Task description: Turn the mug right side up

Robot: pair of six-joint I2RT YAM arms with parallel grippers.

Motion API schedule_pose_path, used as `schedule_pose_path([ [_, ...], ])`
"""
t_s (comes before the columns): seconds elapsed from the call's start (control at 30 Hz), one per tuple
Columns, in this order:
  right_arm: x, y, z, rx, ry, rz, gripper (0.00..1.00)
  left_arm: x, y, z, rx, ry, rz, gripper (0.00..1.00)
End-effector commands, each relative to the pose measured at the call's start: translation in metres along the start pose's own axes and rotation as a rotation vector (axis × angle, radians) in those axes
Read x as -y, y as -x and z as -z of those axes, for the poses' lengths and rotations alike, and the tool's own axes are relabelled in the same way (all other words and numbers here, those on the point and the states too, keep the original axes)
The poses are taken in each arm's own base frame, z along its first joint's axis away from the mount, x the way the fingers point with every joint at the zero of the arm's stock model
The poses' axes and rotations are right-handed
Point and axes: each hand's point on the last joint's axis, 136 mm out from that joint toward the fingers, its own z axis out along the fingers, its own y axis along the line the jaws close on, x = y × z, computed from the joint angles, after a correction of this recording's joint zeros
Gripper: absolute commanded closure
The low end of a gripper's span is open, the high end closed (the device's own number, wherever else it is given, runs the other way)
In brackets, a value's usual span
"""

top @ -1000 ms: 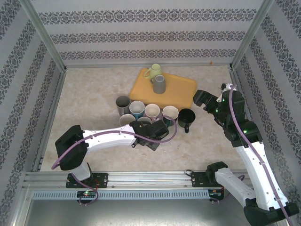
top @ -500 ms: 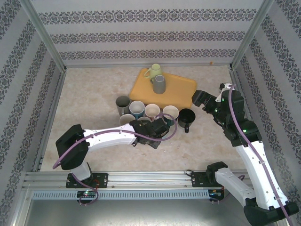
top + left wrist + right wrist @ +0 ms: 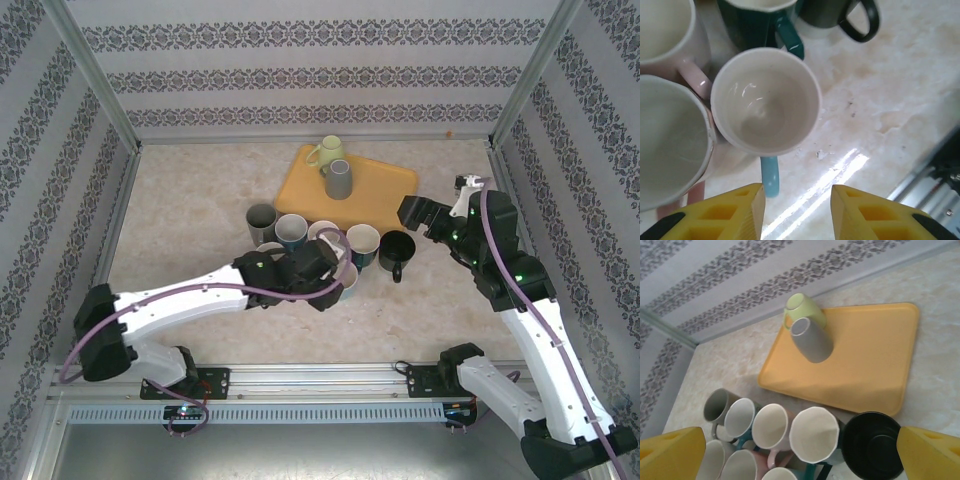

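I carry on with my right gripper and close it around the grey mug's body (image 3: 814,345), as the grey mug is bottom up (image 3: 801,326) and its sides are clear for the fingers.
A white mug with a light blue handle (image 3: 765,100) stands mouth up on the table, pressed against other upright mugs. My left gripper (image 3: 797,192) hovers over it with its jaws apart; nothing is between the yellow fingers, and the handle tip lies just off the left one. From above, the left gripper (image 3: 335,268) covers most of that mug. My right gripper (image 3: 415,213) hangs open over the tray's right edge, fingers at both sides of its own view (image 3: 800,445). A green mug (image 3: 326,152) and a grey mug (image 3: 339,179) stand on the tray; their tops look flat, like bases.
The orange tray (image 3: 385,195) lies at the back centre. Several upright mugs cluster in front of it, with a black mug (image 3: 397,247) at the right end and a grey one (image 3: 262,218) at the left. Patterned walls close in three sides.
My left gripper has opened and let go of the white mug, and that arm's elbow has swung left. The right gripper has shifted slightly left towards the tray.
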Motion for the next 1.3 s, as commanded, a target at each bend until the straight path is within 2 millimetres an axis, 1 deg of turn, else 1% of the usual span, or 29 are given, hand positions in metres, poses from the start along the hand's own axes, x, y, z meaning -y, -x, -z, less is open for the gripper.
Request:
schedule_pose_path([
  [0.0,-0.032,0.009,-0.002,0.015,0.115,0.091,0.02,-0.003,0.011,0.037,0.035,-0.036,-0.044,0.58],
  [0.03,-0.037,0.01,-0.005,0.01,0.112,0.117,0.02,-0.007,0.015,0.044,0.041,-0.052,-0.037,0.58],
  [0.1,-0.046,0.006,-0.02,-0.022,0.091,0.188,0.02,-0.024,0.024,0.053,0.053,-0.086,0.025,0.58],
  [0.17,-0.051,0.005,-0.038,-0.044,0.055,0.25,0.02,-0.05,0.033,0.06,0.076,-0.073,0.092,0.58],
  [0.23,-0.054,0.006,-0.058,-0.064,0.034,0.287,0.02,-0.081,0.043,0.069,0.124,-0.007,0.134,0.58],
  [0.3,-0.051,0.006,-0.086,-0.09,-0.001,0.32,0.02,-0.11,0.052,0.083,0.191,0.096,0.14,0.58],
  [0.33,-0.052,0.007,-0.097,-0.097,-0.007,0.34,0.02,-0.12,0.054,0.088,0.213,0.139,0.135,0.58],
  [0.4,-0.048,0.006,-0.13,-0.139,-0.034,0.376,0.02,-0.136,0.058,0.101,0.264,0.21,0.106,0.58],
  [0.47,-0.047,0.004,-0.158,-0.181,-0.05,0.435,0.02,-0.146,0.059,0.111,0.31,0.268,0.072,0.57],
  [0.53,-0.041,0.004,-0.184,-0.204,-0.091,0.492,0.03,-0.148,0.059,0.116,0.362,0.286,0.04,0.57],
  [0.6,-0.037,0.002,-0.212,-0.223,-0.088,0.525,0.04,-0.15,0.056,0.118,0.41,0.29,0.025,0.56],
  [0.67,-0.031,0.006,-0.235,-0.216,-0.1,0.506,0.03,-0.151,0.053,0.117,0.446,0.288,0.027,0.54],
  [0.73,-0.025,0.007,-0.255,-0.281,-0.096,0.513,0.02,-0.15,0.051,0.116,0.464,0.281,0.021,0.53],
  [0.8,-0.024,-0.01,-0.277,-0.382,-0.027,0.609,0.02,-0.148,0.051,0.115,0.468,0.266,0.01,0.53],
  [0.83,-0.024,-0.016,-0.283,-0.408,0.001,0.672,0.02,-0.146,0.051,0.114,0.468,0.256,0.007,0.53],
  [0.9,-0.017,-0.019,-0.297,-0.419,0.018,0.777,0.02,-0.142,0.051,0.111,0.469,0.228,0.005,0.53],
  [1.0,-0.013,-0.011,-0.309,-0.443,0.116,0.733,0.02,-0.139,0.051,0.106,0.457,0.207,0.004,0.53],
  [1.1,-0.006,-0.007,-0.322,-0.47,0.151,0.689,0.02,-0.138,0.051,0.102,0.453,0.196,0.003,0.53],
  [1.13,-0.004,-0.009,-0.326,-0.485,0.153,0.692,0.02,-0.137,0.051,0.101,0.452,0.193,0.002,0.53],
  [1.27,0.006,-0.027,-0.346,-0.563,0.144,0.704,0.02,-0.138,0.051,0.099,0.447,0.193,0.0,0.53],
])
